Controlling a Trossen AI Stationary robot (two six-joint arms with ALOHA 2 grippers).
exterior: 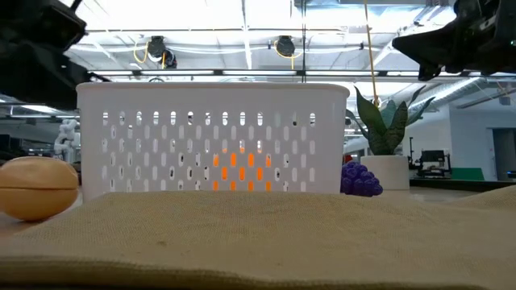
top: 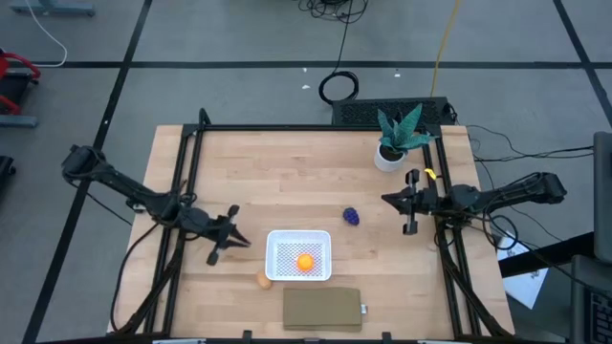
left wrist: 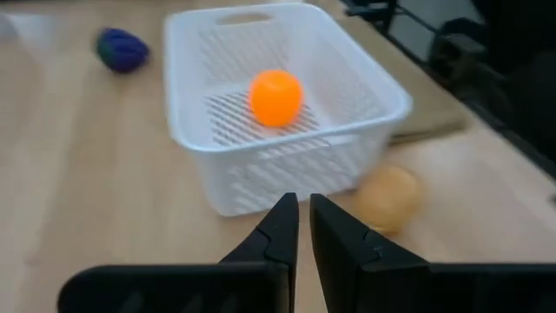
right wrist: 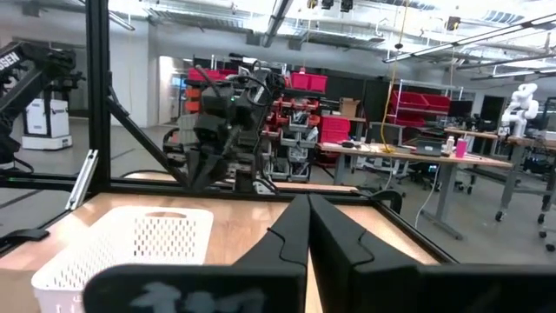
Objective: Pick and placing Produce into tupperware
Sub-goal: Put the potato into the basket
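Note:
The tan-brown piece's side away from the tupperware is free, so the robot's left gripper should keep going toward that side until its fingers open there.
The white perforated tupperware point(top: 298, 241) stands at the table's near middle, with the bright orange piece point(top: 305, 261) resting on its mesh bottom point(left wrist: 276, 97). The tan-brown piece point(top: 264, 280) lies on the table against the container's near-left corner point(left wrist: 388, 197). The dark purple piece point(top: 352, 217) lies on the table to the container's far right point(left wrist: 122, 49). My left gripper point(top: 245, 243) is slightly open and hovers just left of the container point(left wrist: 303, 222). My right gripper point(top: 385, 199) is shut and held above the table, right of the purple piece point(right wrist: 308, 209).
A flat brown pad point(top: 322, 309) lies at the near edge, just in front of the container. A green potted plant point(top: 397, 141) stands at the far right. Black frame rails point(top: 186, 182) run along the table's left and right sides. Bare wood lies in the far middle.

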